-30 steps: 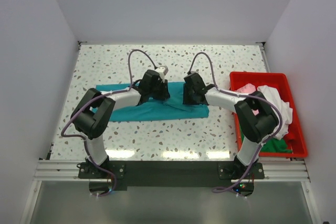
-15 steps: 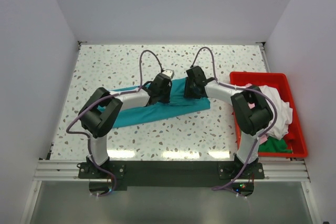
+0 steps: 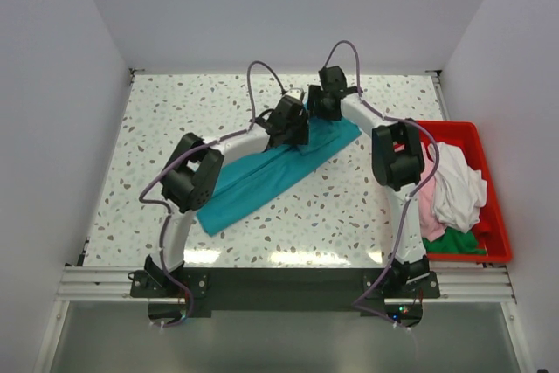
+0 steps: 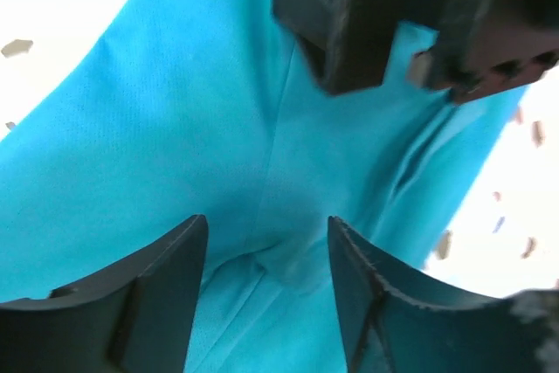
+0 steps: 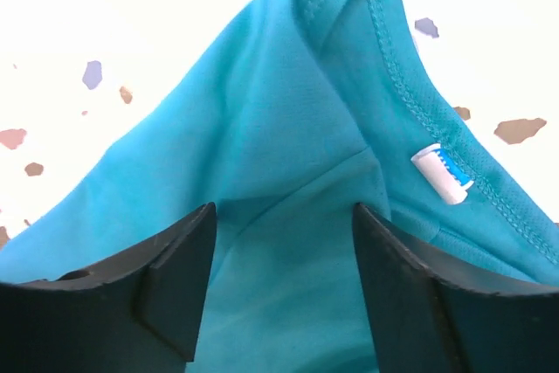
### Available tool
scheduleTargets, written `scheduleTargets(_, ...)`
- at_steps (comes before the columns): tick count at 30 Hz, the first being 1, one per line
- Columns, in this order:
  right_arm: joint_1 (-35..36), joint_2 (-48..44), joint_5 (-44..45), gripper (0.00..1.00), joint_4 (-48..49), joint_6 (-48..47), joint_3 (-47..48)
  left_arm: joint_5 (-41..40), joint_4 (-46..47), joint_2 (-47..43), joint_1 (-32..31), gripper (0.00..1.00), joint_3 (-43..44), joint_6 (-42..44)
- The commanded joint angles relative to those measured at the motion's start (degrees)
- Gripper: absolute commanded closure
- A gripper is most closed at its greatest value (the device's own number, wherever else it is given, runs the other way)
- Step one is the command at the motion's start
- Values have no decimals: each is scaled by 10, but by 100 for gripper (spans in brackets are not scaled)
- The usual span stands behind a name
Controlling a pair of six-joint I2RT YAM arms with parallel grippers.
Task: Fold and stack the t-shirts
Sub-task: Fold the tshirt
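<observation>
The teal t-shirt slants (image 3: 281, 173) across the speckled table, so its near end (image 3: 220, 209) should be swung straight by my left gripper while my right gripper guides the collar end.
The teal t-shirt (image 3: 262, 176) lies as a long diagonal band on the speckled table, from near left up to the far middle. My left gripper (image 3: 293, 128) and right gripper (image 3: 325, 111) are close together at its far right end, each pressing on its cloth with open fingers. In the left wrist view the teal cloth (image 4: 218, 128) fills the space between the fingers of my left gripper (image 4: 267, 233), and the right gripper's body (image 4: 410, 15) shows just beyond. In the right wrist view my right gripper's open fingers rest on cloth beside the collar and its white neck label (image 5: 441, 172).
A red bin (image 3: 437, 125) stands at the right table edge. It holds a white shirt (image 3: 458, 185), a pink one (image 3: 428, 216) and a green one (image 3: 454, 242). White walls close the table on three sides.
Both grippers have moved away from me toward the far middle, dragging the teal shirt's right end with them. The shirt has turned from a level band to a diagonal one.
</observation>
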Motion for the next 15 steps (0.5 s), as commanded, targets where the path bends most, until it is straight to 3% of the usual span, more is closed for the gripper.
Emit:
scheduleTargets(1, 7, -29, -3, 32, -39, -40, 42, -6, -24, -52, 18, 37, 30, 9)
scheduleTargets(5, 9, -92, 11, 30, -24, -27, -15, -14, -27, -122, 51, 35, -42, 15)
scheduleTargets(9, 18, -143, 16, 33, -10, -2, -92, -76, -58, -196, 61, 35, -120, 20)
scheduleTargets(12, 27, -142, 11, 34, 0, 8, -122, -112, -78, -231, 62, 37, -180, 16)
scheduleTargets(15, 25, -120, 4, 43, -2, 15, -128, -138, -89, -256, 69, 39, -244, 5)
